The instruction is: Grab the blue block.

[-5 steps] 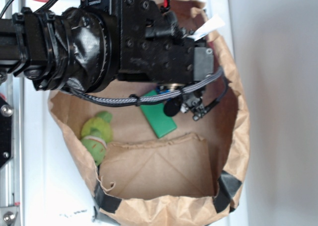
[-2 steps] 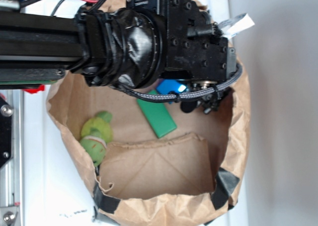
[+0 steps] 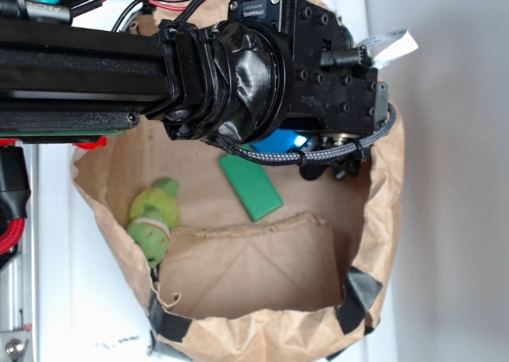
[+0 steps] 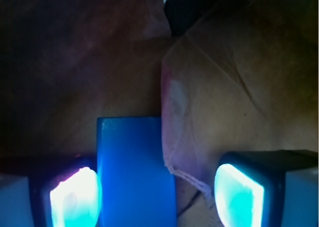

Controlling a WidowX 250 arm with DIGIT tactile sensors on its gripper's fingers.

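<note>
The paper fold (image 4: 173, 129) only just overlaps the edge of the blue block (image 4: 137, 172), so the blue block will come loose and the paper will stay behind when the robot's gripper lifts.
The blue block (image 4: 135, 172) is a flat bright-blue slab lying on the bag floor between my fingers in the wrist view. It lies close against the left glowing pad (image 4: 75, 199), with a wide gap to the right pad (image 4: 238, 194). My gripper (image 4: 157, 197) is open around it. From outside, only a corner of the blue block (image 3: 278, 142) shows under the black gripper body (image 3: 318, 75), which is lowered into the brown paper bag (image 3: 382, 219).
A green rectangular slab (image 3: 251, 186) lies beside the blue one on the bag floor. A green plush toy (image 3: 153, 219) rests at the bag's left wall. A folded paper flap (image 3: 254, 266) covers the near part of the floor. Bag walls surround the gripper closely.
The arm has swung to the right and deeper over the bag's far side. More of the blue block has come into view under the gripper; the green slab and toy stayed put.
</note>
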